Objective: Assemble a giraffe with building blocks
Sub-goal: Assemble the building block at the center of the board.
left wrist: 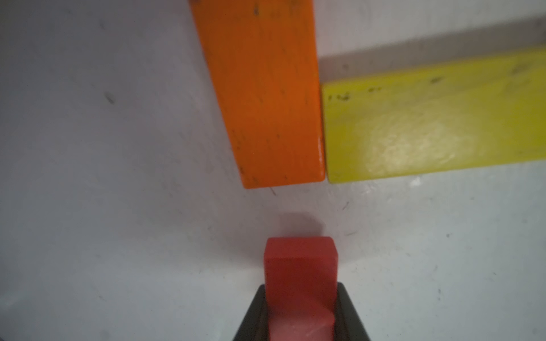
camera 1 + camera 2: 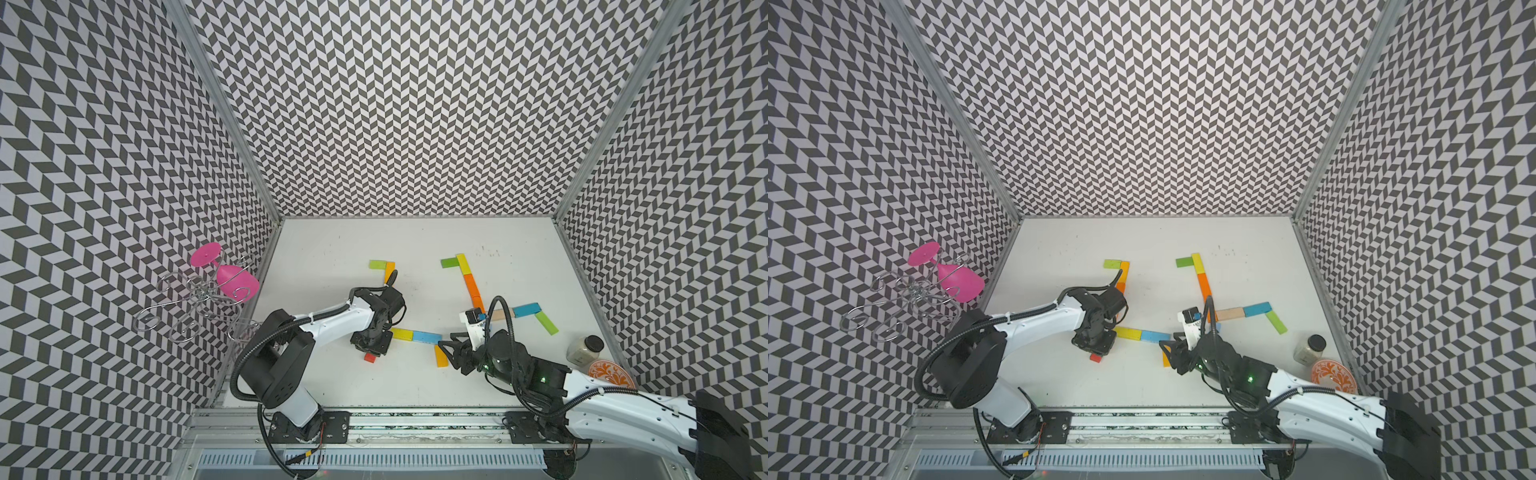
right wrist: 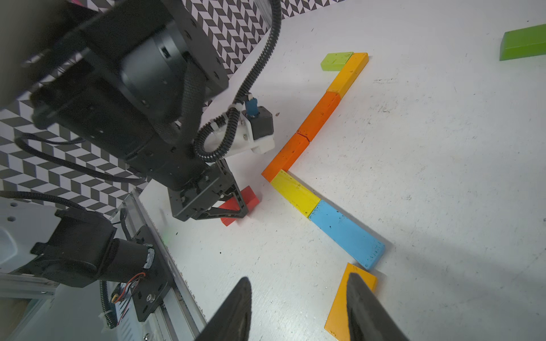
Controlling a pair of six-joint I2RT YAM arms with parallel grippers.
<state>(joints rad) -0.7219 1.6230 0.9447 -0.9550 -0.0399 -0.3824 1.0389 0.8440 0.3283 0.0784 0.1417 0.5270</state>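
A gap (image 1: 292, 211) separates the red block from the orange block's end (image 1: 284, 180), so next my left gripper regrips the red block and slides it up against the orange block.
A small red block (image 1: 300, 265) is pinched between the fingers of my left gripper (image 1: 301, 286), at the table surface just short of the corner where an orange block (image 1: 266, 88) meets a yellow block (image 1: 428, 124). In both top views the red block (image 2: 370, 358) (image 2: 1096, 357) peeks out under the left gripper (image 2: 371, 352). That flat figure runs from a green block (image 3: 336, 60) through orange ones to the yellow (image 3: 295, 192) and a blue block (image 3: 345, 233). My right gripper (image 3: 299, 279) is open, hovering by an amber block (image 3: 339, 307) at the blue block's end.
A second flat block figure (image 2: 471, 284) lies right of centre, with a green block (image 2: 546, 323) at its end. A jar (image 2: 585, 348) and a patterned dish (image 2: 611, 372) sit at the right edge. A wire rack (image 2: 195, 299) holding a pink glass (image 2: 230, 276) stands at the left wall.
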